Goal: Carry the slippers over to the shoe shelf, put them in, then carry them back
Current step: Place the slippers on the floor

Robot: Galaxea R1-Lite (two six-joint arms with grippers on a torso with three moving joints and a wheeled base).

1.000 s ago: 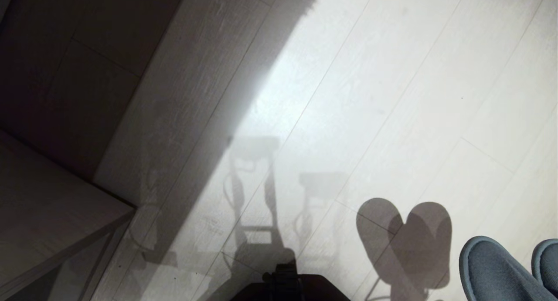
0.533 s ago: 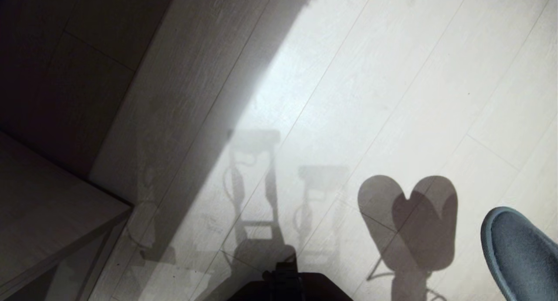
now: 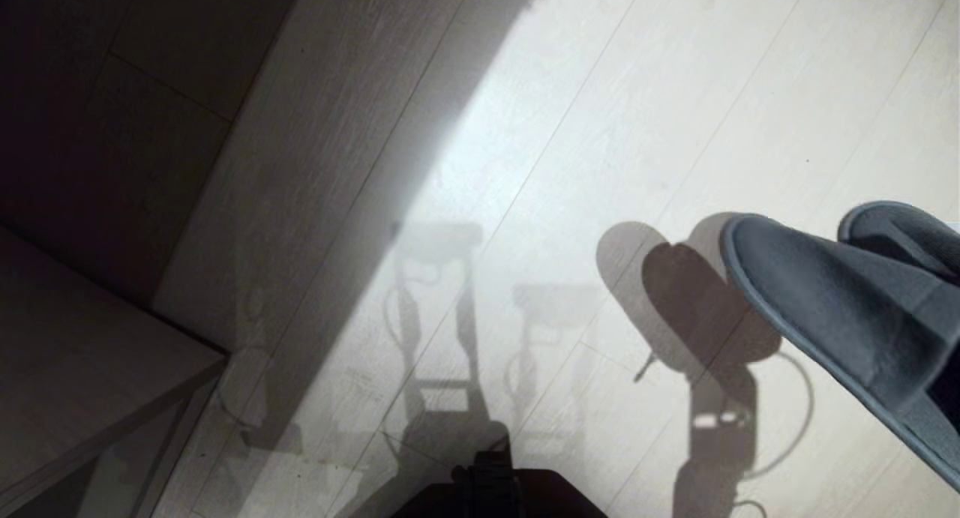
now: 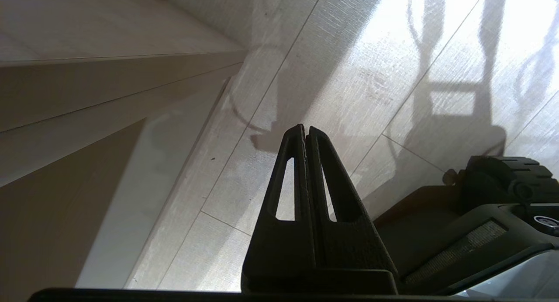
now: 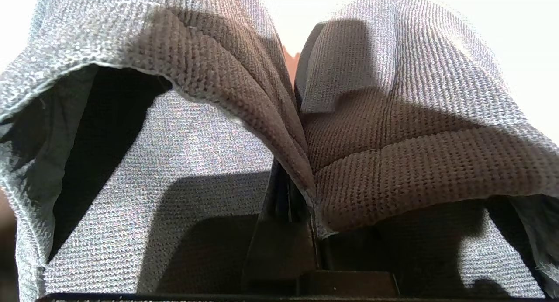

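Both slippers' inner edges sit pinched side by side in my right gripper, so I'll continue to lower them to the open pale floor until their soles rest there.
The grey-blue slippers hang in the air at the right edge of the head view, toes towards the middle: the near one large, the other behind it. In the right wrist view my right gripper is shut on the inner edges of both slippers, pinched side by side, with its fingertips buried in the fabric. The slippers' shadow lies on the pale floor. My left gripper is shut and empty, parked low over the floor. The shoe shelf cubby is out of view.
A taupe wood-laminate unit fills the left side, its corner jutting out over the floor; it also shows in the left wrist view. My dark base sits at the bottom. Pale plank floor spreads ahead and to the right.
The slippers have risen and swung further into the head view from the lower right corner. Their shadow has shifted up the floor. The left arm has not moved.
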